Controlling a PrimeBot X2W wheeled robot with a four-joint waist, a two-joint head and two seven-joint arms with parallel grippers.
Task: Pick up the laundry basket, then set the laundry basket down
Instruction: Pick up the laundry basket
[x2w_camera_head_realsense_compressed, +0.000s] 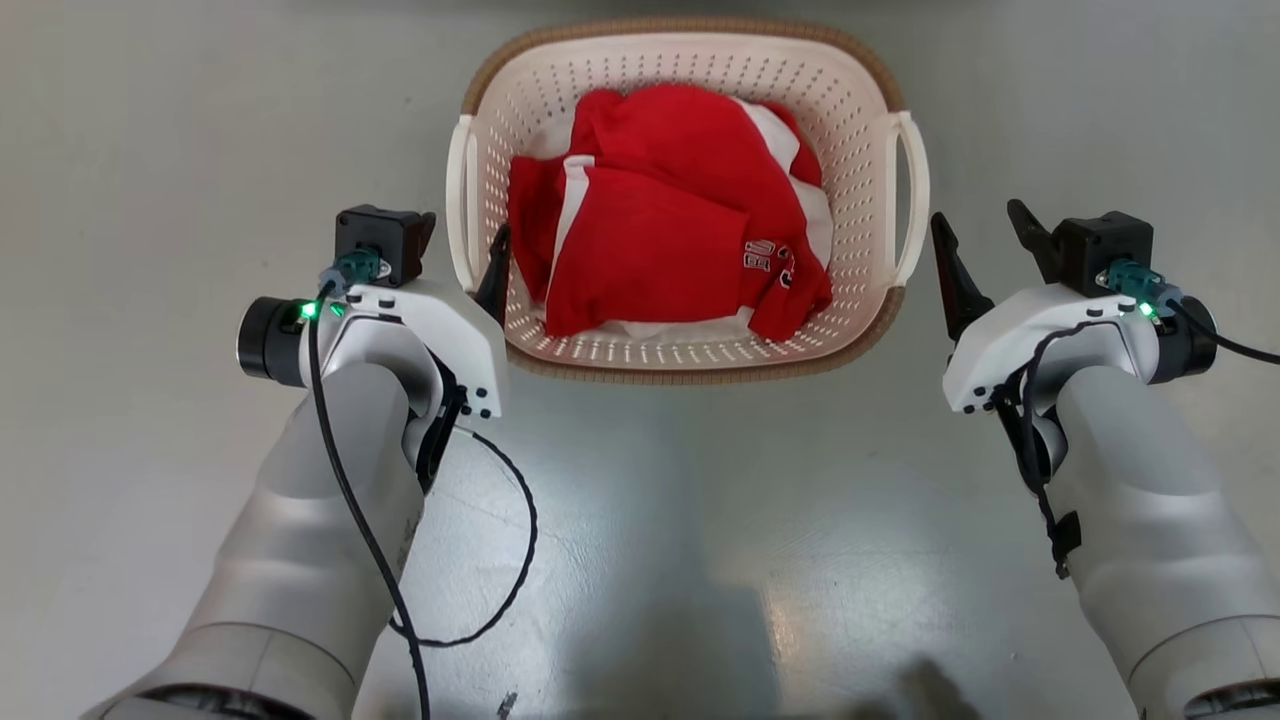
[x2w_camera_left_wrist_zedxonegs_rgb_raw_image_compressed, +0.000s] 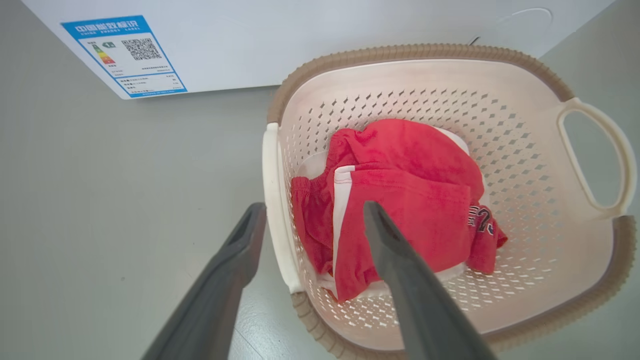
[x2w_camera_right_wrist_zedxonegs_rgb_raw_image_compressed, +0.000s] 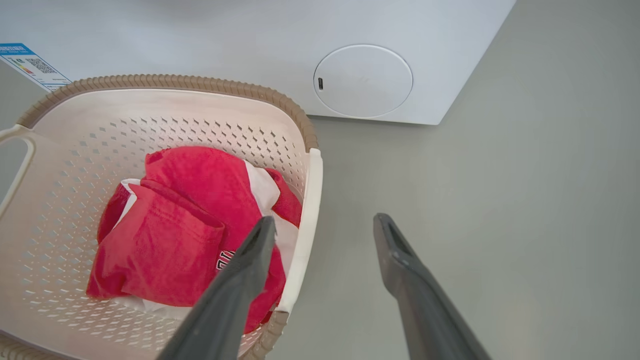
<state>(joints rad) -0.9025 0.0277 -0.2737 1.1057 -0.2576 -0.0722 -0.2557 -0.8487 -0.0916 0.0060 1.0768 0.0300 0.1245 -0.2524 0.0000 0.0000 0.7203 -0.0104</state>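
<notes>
The red and white clothes (x2w_camera_head_realsense_compressed: 672, 228) should come along in the same heap when I lift, because they lie slumped well below the brown rim (x2w_camera_head_realsense_compressed: 684, 376).
The laundry basket (x2w_camera_head_realsense_compressed: 850, 100) stands on the grey floor, cream-white and perforated with a brown rim, holding red and white clothes (x2w_camera_head_realsense_compressed: 660, 230). My left gripper (x2w_camera_head_realsense_compressed: 463, 235) is open and straddles the basket's left loop handle (x2w_camera_head_realsense_compressed: 462, 190): one finger (x2w_camera_left_wrist_zedxonegs_rgb_raw_image_compressed: 400, 270) is over the clothes inside, the other (x2w_camera_left_wrist_zedxonegs_rgb_raw_image_compressed: 235, 250) outside. My right gripper (x2w_camera_head_realsense_compressed: 976, 215) is open beside the right handle (x2w_camera_head_realsense_compressed: 915, 190). From the right wrist, that handle (x2w_camera_right_wrist_zedxonegs_rgb_raw_image_compressed: 306, 225) lines up between the fingers, the gripper (x2w_camera_right_wrist_zedxonegs_rgb_raw_image_compressed: 325, 220) holding nothing. Touch with either handle cannot be told.
A white washing machine (x2w_camera_right_wrist_zedxonegs_rgb_raw_image_compressed: 250, 40) stands just behind the basket, with a round cover (x2w_camera_right_wrist_zedxonegs_rgb_raw_image_compressed: 363, 81) low on its front and a blue energy label (x2w_camera_left_wrist_zedxonegs_rgb_raw_image_compressed: 125, 55). Grey floor (x2w_camera_head_realsense_compressed: 150, 150) spreads to both sides. A black cable (x2w_camera_head_realsense_compressed: 520, 540) loops off my left forearm.
</notes>
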